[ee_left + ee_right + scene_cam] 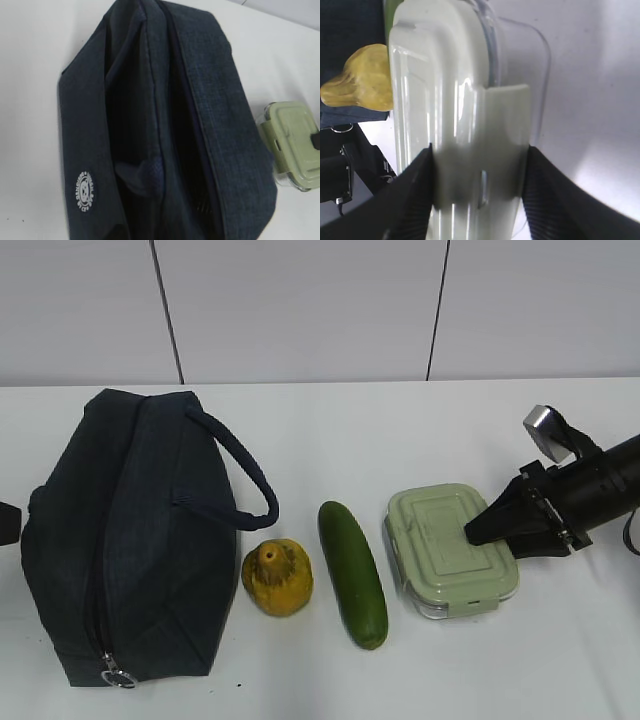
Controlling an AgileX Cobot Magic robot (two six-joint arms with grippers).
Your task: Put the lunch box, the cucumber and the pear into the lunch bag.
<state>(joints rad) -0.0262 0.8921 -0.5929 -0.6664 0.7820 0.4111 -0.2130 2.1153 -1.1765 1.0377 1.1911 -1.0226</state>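
Observation:
I should hold the bag's side (55, 525) open with my left gripper before my right gripper brings the lunch box in, because the lunch bag's opening (106, 550) is a narrow slit.
The navy lunch bag (130, 530) lies at the left, its silver ring pull (118, 677) at the near end; it fills the left wrist view (150, 125). The pear (277, 578), the cucumber (352, 572) and the lunch box (450, 545) lie in a row to its right. My right gripper (480, 535) reaches in from the right. Its jaws (479, 150) press both sides of the lunch box (445, 100) at its clip edge, and the box rests on the table. Only a dark tip of my left gripper (6, 523) shows at the left edge.
The white table (330, 430) runs back to a white panelled wall. The bag's loop handle (250, 485) arches toward the pear. In the right wrist view the pear (362, 80) shows past the box, with dark bag fabric behind it.

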